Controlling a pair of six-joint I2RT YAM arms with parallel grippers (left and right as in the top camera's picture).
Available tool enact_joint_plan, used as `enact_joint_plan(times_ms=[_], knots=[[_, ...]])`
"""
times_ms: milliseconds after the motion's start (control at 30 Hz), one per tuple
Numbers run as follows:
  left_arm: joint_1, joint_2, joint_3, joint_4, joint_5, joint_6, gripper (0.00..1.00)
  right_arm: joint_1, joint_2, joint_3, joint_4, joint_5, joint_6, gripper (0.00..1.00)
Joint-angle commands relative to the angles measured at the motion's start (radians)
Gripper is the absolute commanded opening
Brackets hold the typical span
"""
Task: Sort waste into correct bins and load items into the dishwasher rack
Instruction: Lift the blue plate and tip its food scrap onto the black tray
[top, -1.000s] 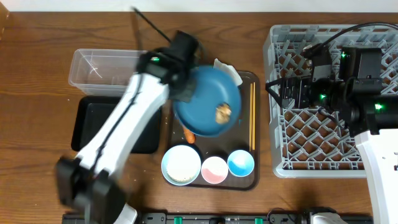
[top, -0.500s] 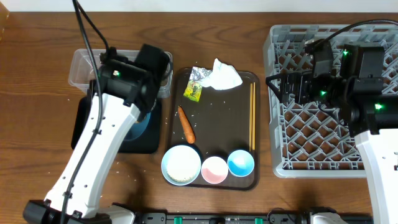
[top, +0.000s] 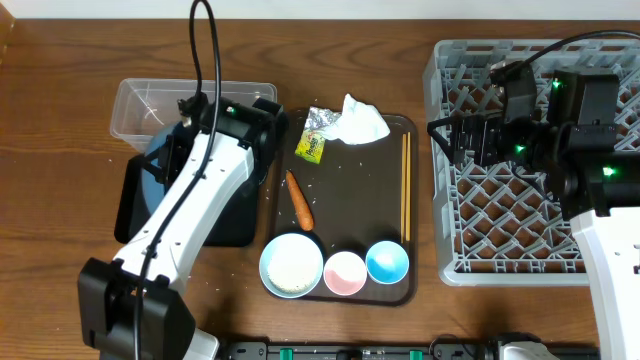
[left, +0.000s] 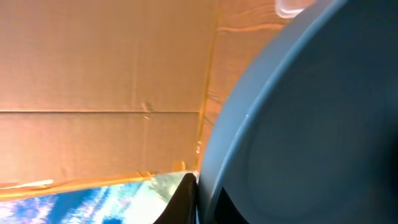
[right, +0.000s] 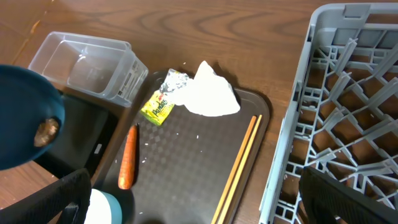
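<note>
My left gripper should empty the dark blue dish (top: 152, 187) and pass it to my right gripper, because the grey rack (top: 505, 225) stands across the brown tray from my left gripper.
My left gripper (top: 180, 150) is shut on the rim of the dark blue dish (top: 150, 172) and holds it tilted on edge above the black tray (top: 135, 215). In the left wrist view the dish (left: 298, 124) fills the right side, its rim between two dark fingertips (left: 186, 199). The right wrist view shows a brown food lump (right: 46, 130) still on the dish (right: 25, 118). My right gripper (top: 452, 140) stands open over the left edge of the grey rack (top: 520, 230). Carrot (top: 300, 200), wrapper (top: 313, 140), tissue (top: 362, 120) and chopsticks (top: 405, 185) lie on the brown tray (top: 350, 200).
The clear tub (top: 150, 105) stands behind the black tray. A light-blue bowl (top: 291, 264), a pink cup (top: 345, 273) and a blue cup (top: 387, 262) line the brown tray's front edge. White grains are scattered on the brown tray.
The left arm has carried the blue dish off the brown tray to the left and tipped it over the black tray. The right arm has not moved.
</note>
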Motion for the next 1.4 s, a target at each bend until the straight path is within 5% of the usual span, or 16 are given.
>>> enact_joint_plan(times_ms=[0,500,900,1033,1167,1367], knots=[[-0.015,-0.018,0.009,-0.011,-0.084,0.011,0.06,0.008,0.005,0.019,0.009,0.0,0.009,0.99],[-0.161,-0.045,0.014,-0.122,-0.167,-0.076,0.06,0.008,0.005,0.019,0.043,0.0,0.009,0.99],[-0.161,-0.076,0.121,-0.114,-0.097,-0.077,0.06,0.008,0.005,0.019,0.049,-0.002,0.01,0.99],[-0.187,-0.098,0.289,-0.005,0.115,0.053,0.06,0.009,0.005,0.019,0.063,-0.069,0.01,0.99],[-0.187,-0.124,0.385,0.203,0.533,0.259,0.06,0.027,0.006,0.019,0.085,-0.187,0.01,0.93],[-0.187,-0.152,0.398,0.392,0.863,0.323,0.06,0.129,0.026,0.019,0.119,-0.2,0.051,0.92]])
